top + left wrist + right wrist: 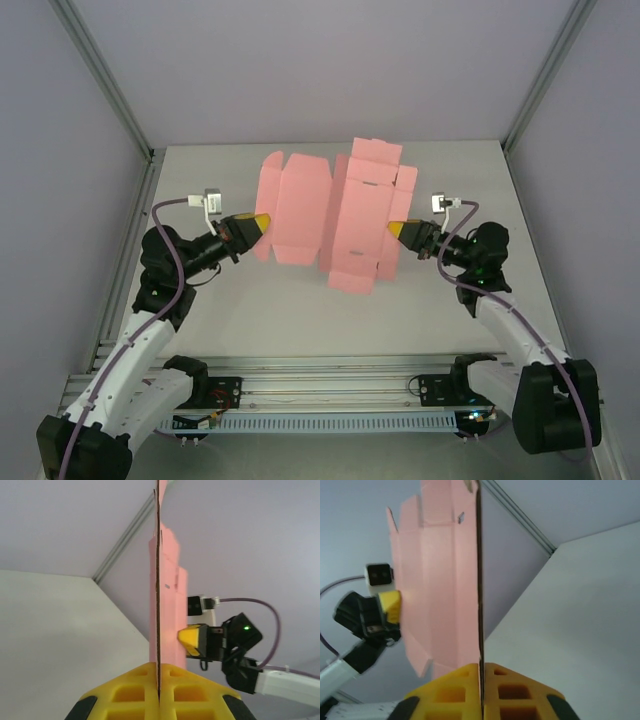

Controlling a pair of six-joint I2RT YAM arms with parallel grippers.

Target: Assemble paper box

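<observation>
The paper box (362,220) is hanging crosswise between my grippers, so I need to swing my left gripper's end toward the metal rail (320,376) and put the box down flat before I fold.
The paper box (335,212) is a pink die-cut sheet with tabs and creases, held up off the white table between both arms. My left gripper (262,222) is shut on its left edge. My right gripper (393,229) is shut on its right edge. In the left wrist view the paper box (167,605) runs edge-on out of the closed yellow jaws of the left gripper (159,672), with the right gripper (187,639) beyond it. In the right wrist view the paper box (440,595) rises from the right gripper (481,672), and the left gripper (395,607) shows at its far side.
The white table (250,310) is walled by grey panels with aluminium posts (120,110) at the back corners. A metal rail (330,385) crosses the near edge between the two arm bases.
</observation>
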